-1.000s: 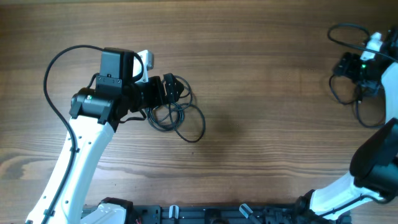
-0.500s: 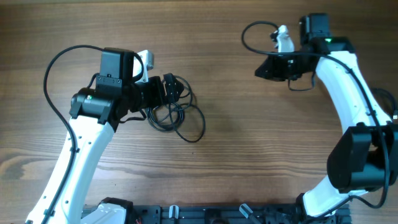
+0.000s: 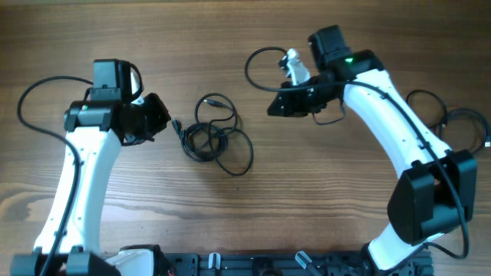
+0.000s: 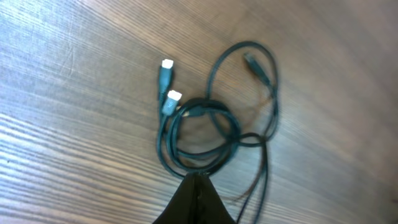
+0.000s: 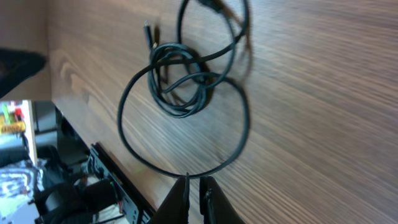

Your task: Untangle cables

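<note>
I should hold the coil [image 3: 184,138] beside its plug ends with my left gripper while my right gripper pulls out the wide loop [image 3: 252,153], because the loop crosses the unheld coil.
The cables [image 3: 209,138] lie as a loose tangle of thin black loops on the wooden table, left of centre. In the left wrist view the coil [image 4: 202,104] has two pale plug ends at its upper left. My left gripper [image 3: 161,119] is just left of the tangle, apart from it. Its fingers [image 4: 198,182] are pressed to a point with nothing between them. My right gripper [image 3: 273,107] hovers to the right of the tangle. Its jaws [image 5: 194,183] stand almost together with only a thin slit, empty, and the knot [image 5: 177,78] and a wide loop lie below.
A black cord [image 3: 426,95] loops on the table by the right arm's elbow, near the right edge. A thick black wire arcs from each black gripper. The black base rail [image 3: 230,264] runs along the front edge.
My left gripper has drawn back left off the tangle, then shut. The right arm has swung from the far right edge in towards the centre.
</note>
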Action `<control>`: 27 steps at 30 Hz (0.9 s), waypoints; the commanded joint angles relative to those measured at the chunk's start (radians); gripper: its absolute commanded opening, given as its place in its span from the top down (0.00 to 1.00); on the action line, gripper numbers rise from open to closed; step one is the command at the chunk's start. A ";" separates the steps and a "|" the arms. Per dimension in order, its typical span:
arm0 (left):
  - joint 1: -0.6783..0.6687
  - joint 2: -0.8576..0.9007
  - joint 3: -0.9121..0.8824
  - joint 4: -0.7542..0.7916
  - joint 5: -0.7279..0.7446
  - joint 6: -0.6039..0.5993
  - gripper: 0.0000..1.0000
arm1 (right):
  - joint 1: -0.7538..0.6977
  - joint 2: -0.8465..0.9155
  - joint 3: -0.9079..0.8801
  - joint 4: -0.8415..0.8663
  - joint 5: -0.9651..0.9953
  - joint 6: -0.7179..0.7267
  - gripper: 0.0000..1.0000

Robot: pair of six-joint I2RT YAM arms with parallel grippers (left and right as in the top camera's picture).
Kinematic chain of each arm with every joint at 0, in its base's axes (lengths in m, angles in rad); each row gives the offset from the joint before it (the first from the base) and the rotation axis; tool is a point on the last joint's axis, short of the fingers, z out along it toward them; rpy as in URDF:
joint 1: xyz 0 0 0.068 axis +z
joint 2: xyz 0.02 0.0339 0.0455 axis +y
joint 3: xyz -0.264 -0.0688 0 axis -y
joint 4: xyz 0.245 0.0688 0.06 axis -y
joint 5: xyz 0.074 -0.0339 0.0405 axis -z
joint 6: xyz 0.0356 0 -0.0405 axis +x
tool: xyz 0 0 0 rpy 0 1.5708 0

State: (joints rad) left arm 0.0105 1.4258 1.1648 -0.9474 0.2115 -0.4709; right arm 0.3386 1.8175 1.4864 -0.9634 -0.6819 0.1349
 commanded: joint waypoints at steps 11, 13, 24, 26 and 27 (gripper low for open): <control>-0.020 0.355 -0.101 0.112 0.139 0.040 0.94 | 0.240 -0.008 0.010 0.152 0.179 0.232 0.58; -0.020 0.357 -0.101 0.124 0.151 0.068 0.93 | 0.269 -0.002 0.005 0.179 0.188 0.262 0.51; -0.020 0.357 -0.101 0.132 0.147 0.068 0.87 | 0.306 0.038 -0.007 0.212 0.192 0.289 0.30; -0.020 0.357 -0.101 0.133 0.147 0.072 0.85 | 0.306 0.044 -0.007 0.217 0.224 0.318 0.30; -0.020 0.357 -0.101 0.133 0.146 0.075 0.84 | 0.306 0.044 -0.007 0.222 0.241 0.355 0.29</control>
State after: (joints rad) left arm -0.0067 1.7729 1.0691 -0.8177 0.3435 -0.4198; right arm 0.6411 1.8339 1.4837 -0.7536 -0.4923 0.4271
